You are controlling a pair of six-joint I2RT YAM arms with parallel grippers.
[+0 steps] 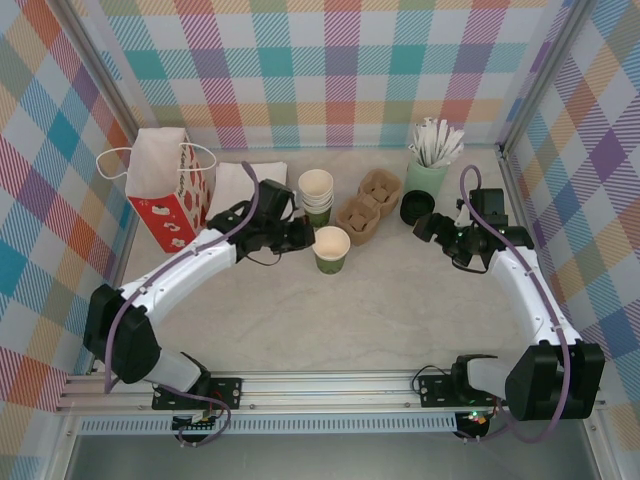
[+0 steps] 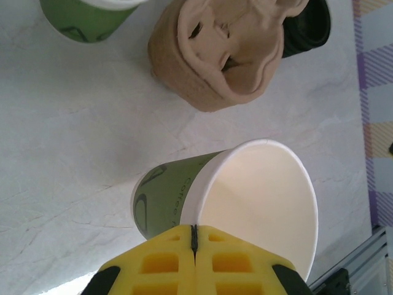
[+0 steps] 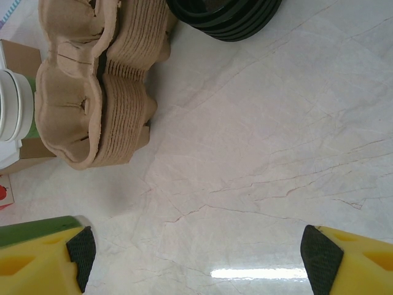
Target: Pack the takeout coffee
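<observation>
My left gripper keeps lowering the coffee cup until its bottom stands in front of the carriers, as the coffee cup's opening [image 1: 332,243] faces up over clear space [image 1: 340,282] there.
The takeout coffee cup [image 1: 332,248], small, dark green and cream inside, is held open-topped just above mid-table by my left gripper, with no lid on it. My left gripper [image 1: 305,238] reaches it from the left. In the left wrist view the yellow jaws [image 2: 194,236] are shut on the near rim of the cup [image 2: 169,193], pinching its thin wall. A stack of black lids [image 1: 416,207] lies to the right of the carriers. My right gripper [image 1: 432,230] hovers just in front of that stack. The right wrist view shows it open [image 3: 199,255] over bare table, the lids [image 3: 224,18] ahead of it.
A red-and-white paper bag [image 1: 165,190] stands back left, with white napkins [image 1: 240,185] beside it. A stack of green cups [image 1: 316,195], brown cup carriers [image 1: 365,205] and a mint cup of white sticks [image 1: 430,165] line the back. Plaid walls close in three sides.
</observation>
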